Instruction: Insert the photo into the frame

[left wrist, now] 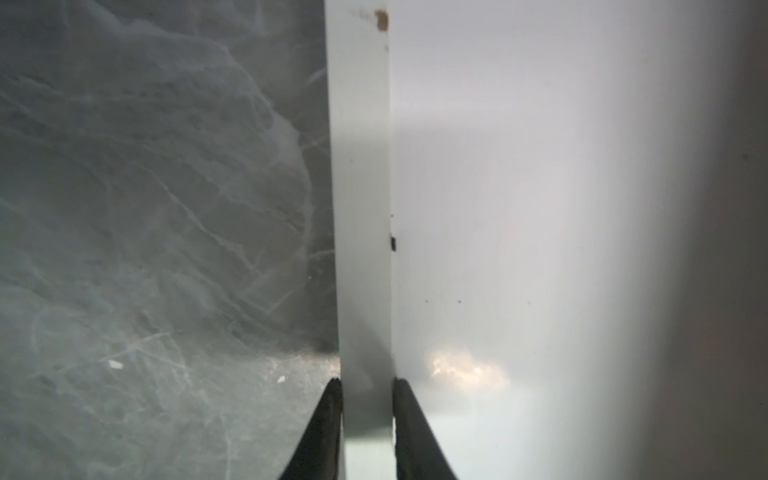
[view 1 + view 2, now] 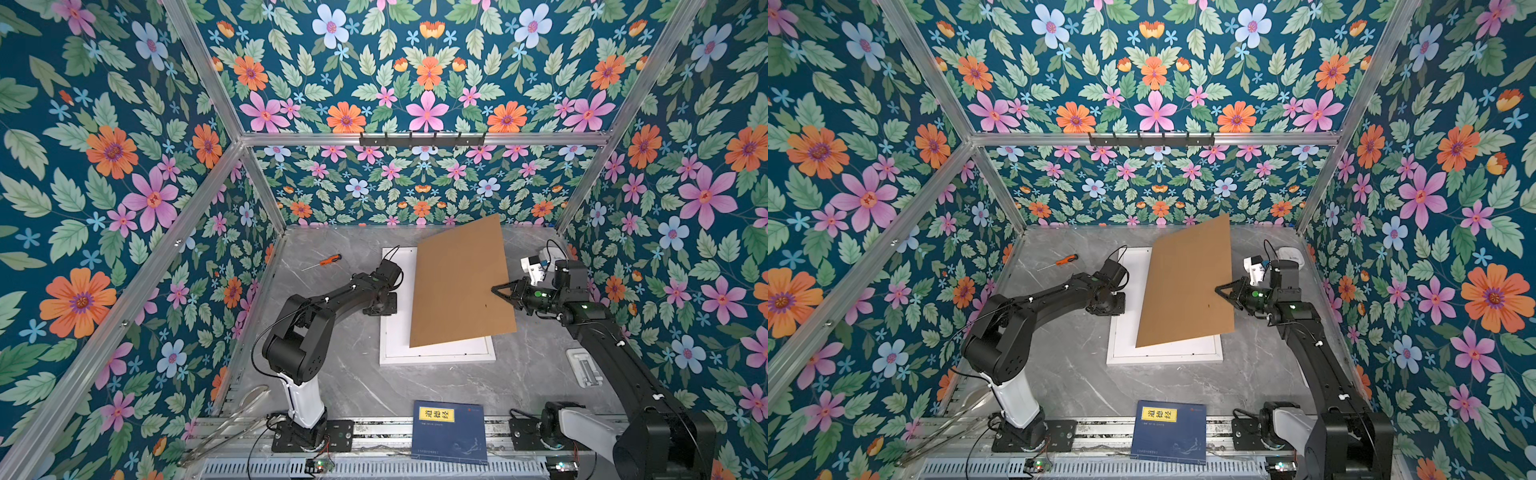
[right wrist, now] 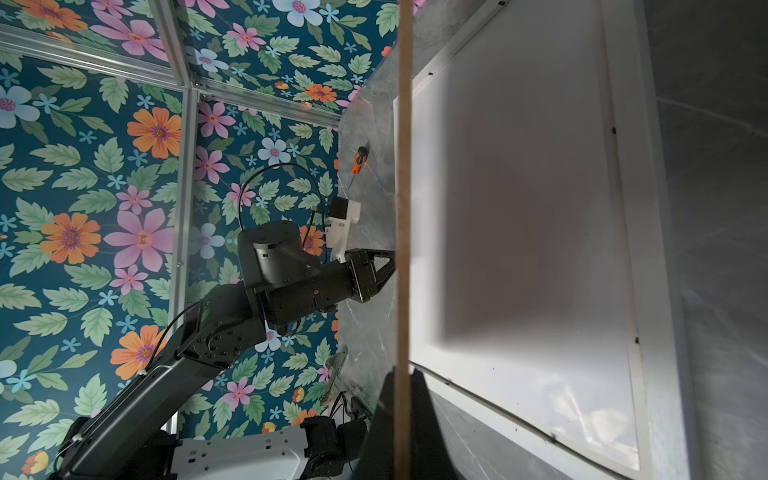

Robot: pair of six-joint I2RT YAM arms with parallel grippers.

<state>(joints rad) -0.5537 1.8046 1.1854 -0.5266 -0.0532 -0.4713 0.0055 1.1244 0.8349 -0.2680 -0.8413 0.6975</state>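
Note:
The backing board's low edge (image 2: 414,297) faces the frame's side (image 2: 385,340) by the robot's left gripper, so the right gripper should keep lowering the board until that edge sits inside.
The white frame (image 2: 436,358) (image 2: 1163,359) lies flat on the grey marble table, and a plain white surface fills its opening. The photo's print is out of view. My right gripper (image 2: 494,289) (image 3: 403,374) is shut on the right edge of a brown backing board (image 2: 457,286) (image 2: 1187,286), which tilts up over the frame and shows edge-on in the right wrist view. My left gripper (image 2: 380,308) (image 1: 365,380) points down at the frame's left rail (image 1: 361,208). Its jaws straddle that rail, with thin slivers of light on both sides.
An orange-handled screwdriver (image 2: 322,262) (image 3: 359,158) lies at the back left. A dark blue book (image 2: 451,432) rests on the front rail. A white plastic piece (image 2: 584,368) sits by the right wall, under the right arm. Flowered walls enclose the table.

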